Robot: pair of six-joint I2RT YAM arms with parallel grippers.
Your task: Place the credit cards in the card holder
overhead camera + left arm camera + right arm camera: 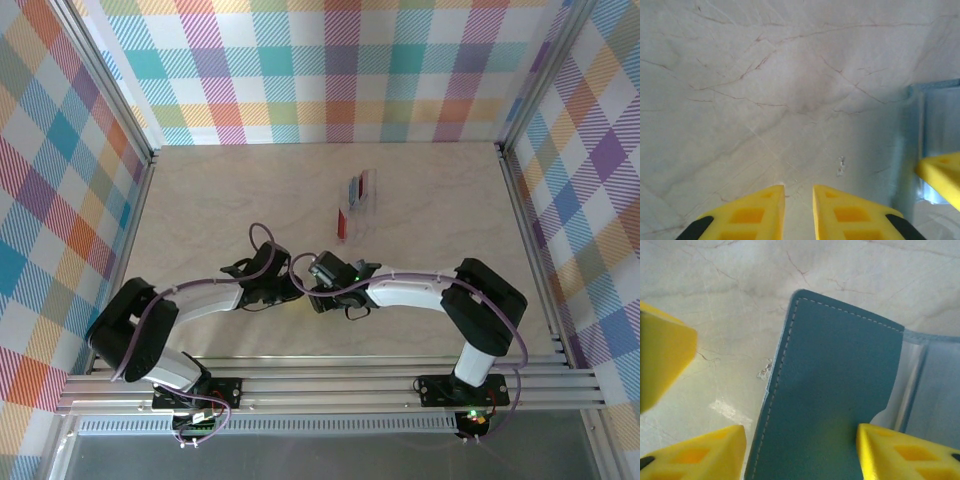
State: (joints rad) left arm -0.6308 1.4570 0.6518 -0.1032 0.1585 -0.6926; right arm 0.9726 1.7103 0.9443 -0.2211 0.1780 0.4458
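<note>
The card holder's stitched flap [825, 370] slants up at my right gripper, so my left gripper should press the flap down while my right gripper moves to the clear sleeves [937, 390].
The teal card holder [835, 385] lies open on the table, its stitched flap between the spread fingers of my right gripper [801, 435], which is open. My left gripper [799, 192] hovers low over bare table just left of the card holder [937, 125], its fingers a narrow gap apart with nothing between them. In the top view both grippers meet at the table's middle, left [283, 290] and right [318, 293]. A red credit card [342, 224] lies further back. A blue card [353, 188] and another red one [368, 180] rest at a clear case.
The clear plastic case [362, 190] sits beyond the grippers, toward the back. Checkered walls with metal posts [520, 200] enclose the marble-patterned table [220, 200]. One finger of the other arm shows at the edge of each wrist view.
</note>
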